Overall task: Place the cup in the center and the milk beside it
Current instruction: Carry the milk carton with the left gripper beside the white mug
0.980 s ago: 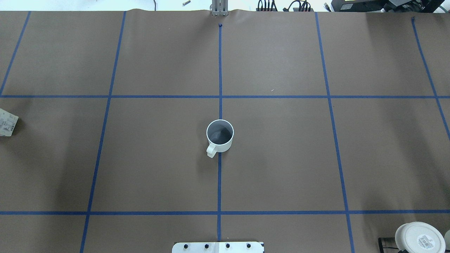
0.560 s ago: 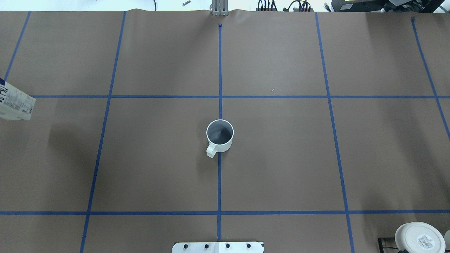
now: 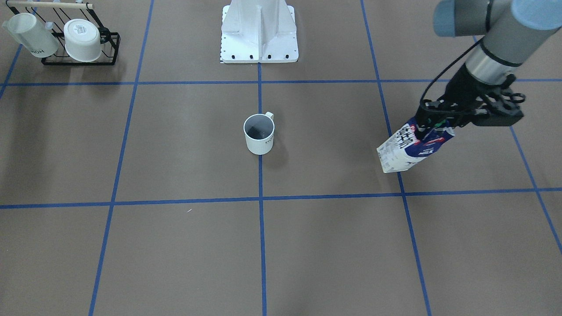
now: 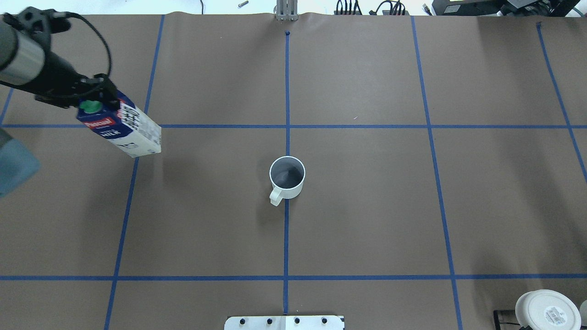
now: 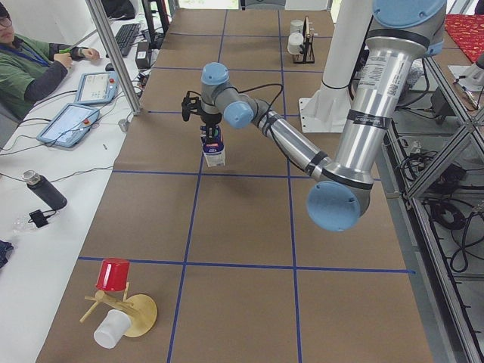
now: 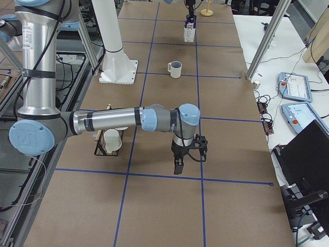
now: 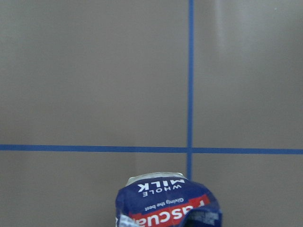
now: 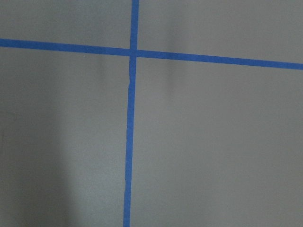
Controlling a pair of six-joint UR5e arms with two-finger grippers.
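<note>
I should go on moving my left gripper, with the milk hanging base down (image 3: 401, 157), along the open way to the cup before I let go of the milk beside it (image 3: 290, 149).
The cup (image 4: 286, 178), a white mug with a dark grey inside, stands upright on the center (image 4: 348, 192) of the brown table, over the middle blue tape line. Its handle points toward the robot. It also shows in the front view (image 3: 259, 134) and the right view (image 6: 175, 69). My left gripper (image 4: 94, 98) is shut on the top of the milk (image 4: 124, 130), a blue-and-white carton with a green cap. It holds the carton tilted above the table, well to the left of the cup. My right gripper (image 6: 179, 165) shows only in the right view, high above the table. I cannot tell whether it is open.
A black rack (image 3: 79, 59) with two white mugs stands on the robot's right, near its base (image 3: 259, 33). A red cup on a wooden stand (image 5: 113, 276) sits at the left end. An operator (image 5: 23, 68) and tablets are at a side table.
The left arm has swung in from the left edge, carrying the milk carton rightward and farther onto the table. The cup has not moved.
</note>
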